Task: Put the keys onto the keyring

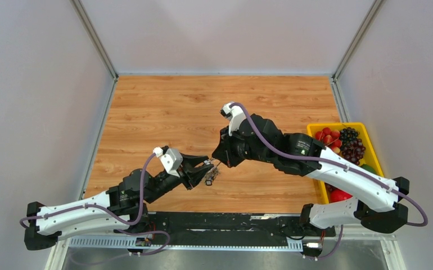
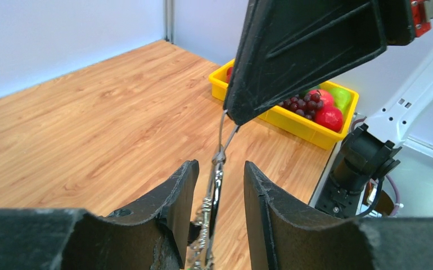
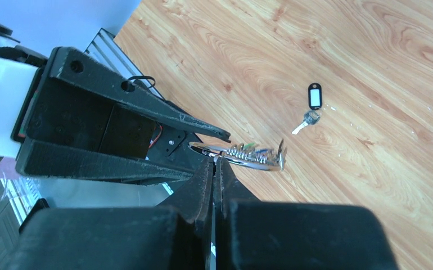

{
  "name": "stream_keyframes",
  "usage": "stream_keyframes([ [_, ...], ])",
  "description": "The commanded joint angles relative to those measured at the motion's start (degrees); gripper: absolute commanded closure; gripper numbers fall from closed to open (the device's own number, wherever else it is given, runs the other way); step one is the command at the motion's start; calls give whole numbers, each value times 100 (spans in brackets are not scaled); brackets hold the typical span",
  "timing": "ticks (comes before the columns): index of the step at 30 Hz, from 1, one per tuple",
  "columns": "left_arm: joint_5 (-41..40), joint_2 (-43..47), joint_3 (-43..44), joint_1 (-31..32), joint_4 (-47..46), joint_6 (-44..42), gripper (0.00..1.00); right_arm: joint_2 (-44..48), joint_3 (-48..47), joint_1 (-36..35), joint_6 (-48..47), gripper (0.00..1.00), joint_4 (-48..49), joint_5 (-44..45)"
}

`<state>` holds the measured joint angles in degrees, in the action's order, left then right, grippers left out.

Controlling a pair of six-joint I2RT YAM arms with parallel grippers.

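I should take the keyring with my left gripper just below its looped end, because my right gripper covers the keyring's looped end. This will free my right gripper for the loose key.
The keyring, a thin silver wire loop, hangs from the tip of my right gripper, which is shut on it. A bunch of keys dangles from the ring between the fingers of my left gripper, whose jaws stand apart with a gap on each side of the bunch. In the top view both grippers, left and right, meet high over the table with the bunch below them. One key with a black tag lies loose on the table. The bunch also shows in the right wrist view.
A yellow tray of fruit stands at the right edge of the wooden table; it also shows in the left wrist view. Grey walls close in the back and both sides. The arm bases and a black rail run along the near edge.
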<state>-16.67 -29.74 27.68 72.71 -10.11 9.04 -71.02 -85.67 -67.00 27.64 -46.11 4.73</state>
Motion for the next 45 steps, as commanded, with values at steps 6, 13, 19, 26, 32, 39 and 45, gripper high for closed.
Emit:
stream_keyframes([
  [6,449,-152,-105,7,-845,-545,54,-162,-435,-32,443,100,-81,341],
  [13,630,-275,-235,7,-1246,-890,53,-157,-472,-32,478,100,-109,281],
  [19,622,-413,-308,6,-1453,-1158,53,-140,-504,-32,501,100,-108,184],
  [26,551,-484,-383,2,-1627,-1260,59,-131,-534,-43,519,100,-103,105],
  [32,527,-444,-439,0,-1739,-1306,67,-140,-542,-43,506,100,-107,58],
  [39,524,-431,-494,6,-1844,-1371,75,-140,-569,-58,502,100,-107,36],
  [45,542,-439,-508,7,-1917,-1333,99,-131,-561,-62,514,100,-109,30],
])
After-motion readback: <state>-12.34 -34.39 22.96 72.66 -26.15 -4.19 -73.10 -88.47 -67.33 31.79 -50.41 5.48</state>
